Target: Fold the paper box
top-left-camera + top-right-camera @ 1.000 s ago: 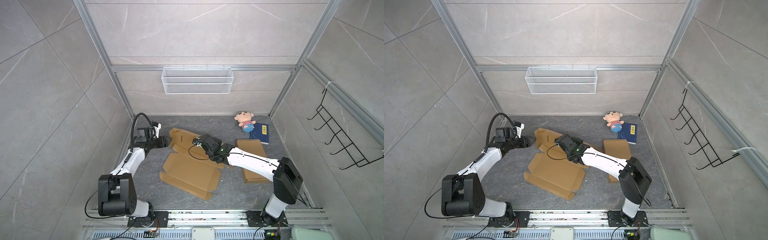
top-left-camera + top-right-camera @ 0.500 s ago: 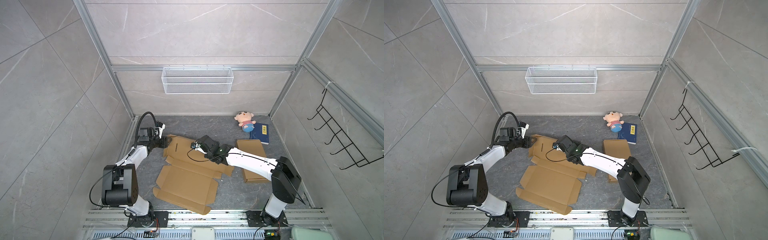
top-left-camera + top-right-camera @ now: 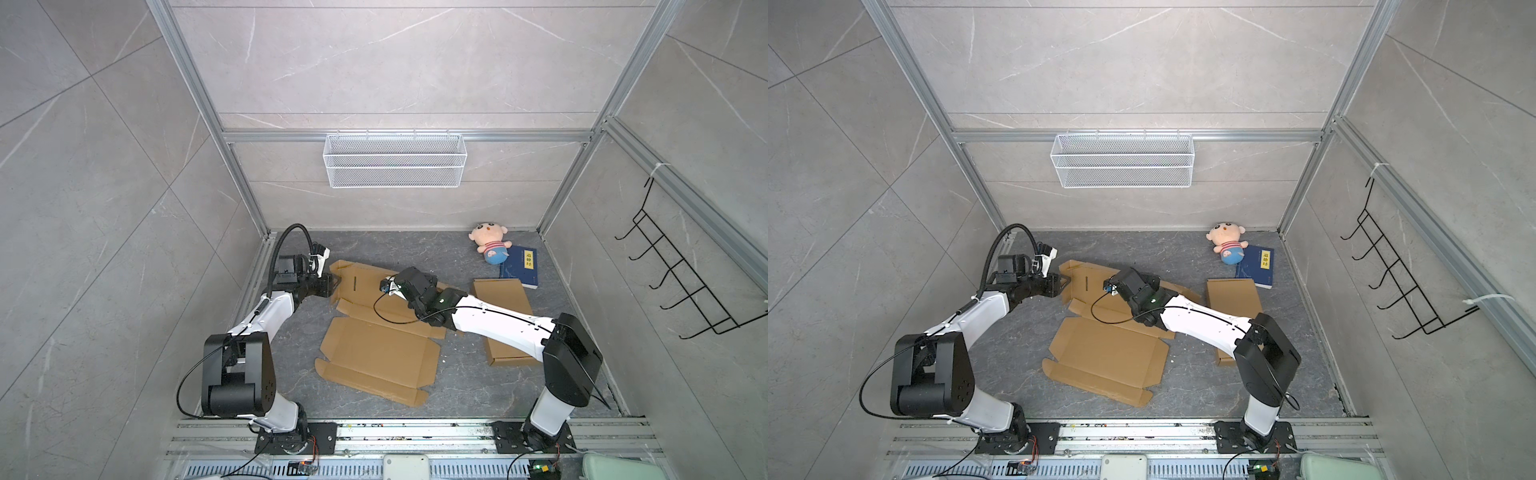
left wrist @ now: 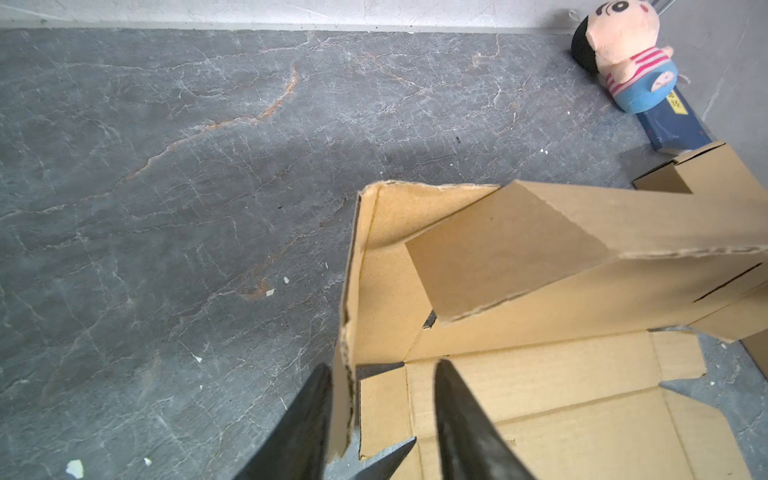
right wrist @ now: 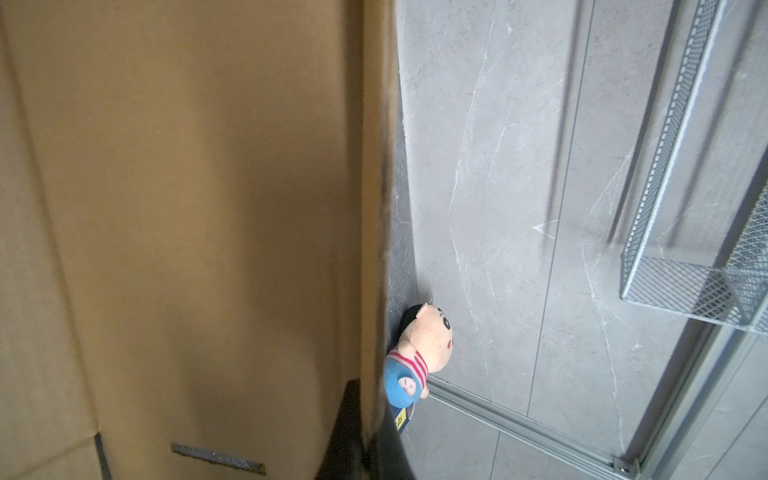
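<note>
Next, my right gripper will pull the back panel [image 3: 361, 281] upright toward the box's front [image 3: 382, 348] after my left gripper closes on the end flap, because the back panel leans away from the box's bottom.
The paper box [image 3: 378, 357] [image 3: 1108, 353] is a brown cardboard blank lying mostly flat on the dark floor, with its back panel and left end flap raised. My left gripper [image 3: 334, 286] [image 4: 382, 365] stands open astride that upright end flap [image 4: 349, 291]. One finger lies against the flap's outer face and the other stands apart inside the box. My right gripper [image 5: 368, 440] is shut on the edge of the raised back panel [image 5: 208, 208]. In both top views its wrist [image 3: 415, 286] hides the fingers.
A closed cardboard box [image 3: 505, 320] lies under the right arm. A plush doll [image 3: 490, 247] and a blue book [image 3: 519, 268] sit at the back right corner. A wire basket [image 3: 395, 160] hangs on the back wall. A black hook rack [image 3: 685, 282] hangs on the right wall.
The blank has slid toward the front and then partway back. My left gripper has come in onto the left end flap with its jaws narrowing. The right gripper has kept its hold.
</note>
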Available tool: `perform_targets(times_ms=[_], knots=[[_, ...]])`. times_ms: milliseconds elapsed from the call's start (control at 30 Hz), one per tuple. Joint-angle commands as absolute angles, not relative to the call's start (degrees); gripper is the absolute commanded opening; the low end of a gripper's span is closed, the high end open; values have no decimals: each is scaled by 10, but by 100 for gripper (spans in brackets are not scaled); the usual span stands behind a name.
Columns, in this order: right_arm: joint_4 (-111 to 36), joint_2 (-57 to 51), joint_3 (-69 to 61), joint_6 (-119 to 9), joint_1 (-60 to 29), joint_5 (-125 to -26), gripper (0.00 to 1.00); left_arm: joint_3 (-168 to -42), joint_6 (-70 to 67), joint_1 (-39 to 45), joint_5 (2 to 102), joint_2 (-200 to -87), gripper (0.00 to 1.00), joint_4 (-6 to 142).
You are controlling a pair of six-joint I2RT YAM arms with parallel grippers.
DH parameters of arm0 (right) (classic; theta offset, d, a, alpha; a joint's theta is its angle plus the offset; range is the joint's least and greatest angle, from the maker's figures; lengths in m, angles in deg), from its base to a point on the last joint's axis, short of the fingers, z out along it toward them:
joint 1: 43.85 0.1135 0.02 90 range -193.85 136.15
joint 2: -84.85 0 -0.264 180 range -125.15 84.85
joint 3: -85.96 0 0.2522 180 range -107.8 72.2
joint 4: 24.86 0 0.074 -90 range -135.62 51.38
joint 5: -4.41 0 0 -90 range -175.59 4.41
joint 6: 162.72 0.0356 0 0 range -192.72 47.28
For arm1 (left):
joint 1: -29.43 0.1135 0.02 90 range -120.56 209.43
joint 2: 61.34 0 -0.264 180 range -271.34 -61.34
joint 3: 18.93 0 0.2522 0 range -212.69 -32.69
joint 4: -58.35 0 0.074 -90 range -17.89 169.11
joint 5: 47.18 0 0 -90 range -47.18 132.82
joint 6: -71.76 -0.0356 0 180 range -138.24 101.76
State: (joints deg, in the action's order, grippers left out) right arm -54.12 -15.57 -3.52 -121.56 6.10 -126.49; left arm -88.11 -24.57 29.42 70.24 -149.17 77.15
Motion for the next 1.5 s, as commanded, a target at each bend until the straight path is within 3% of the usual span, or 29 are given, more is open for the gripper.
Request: perform_targets(times_ms=[0,300,533,900,1033,1200,1467], knots=[[-514,-146,-33,-1234,63,-1290,0,-900,-232,296,719,-1506,32,722],[-433,-141,-21,-1283,62,-1348,0,-897,-206,293,734,-1486,7,685],[-398,-145,-13,-1301,63,-1371,0,-839,-242,234,674,-1425,0,655],[-386,-141,25,-1278,77,-1388,0,-751,-179,137,562,-1401,0,568],[-292,-139,94,-1285,99,-1411,0,-733,-122,130,559,-1412,2,542],[-104,-169,182,-1383,120,-1455,0,-738,-122,130,549,-1420,4,578],[-67,-179,214,-1408,143,-1476,0,-763,-109,134,544,-1430,13,641]])
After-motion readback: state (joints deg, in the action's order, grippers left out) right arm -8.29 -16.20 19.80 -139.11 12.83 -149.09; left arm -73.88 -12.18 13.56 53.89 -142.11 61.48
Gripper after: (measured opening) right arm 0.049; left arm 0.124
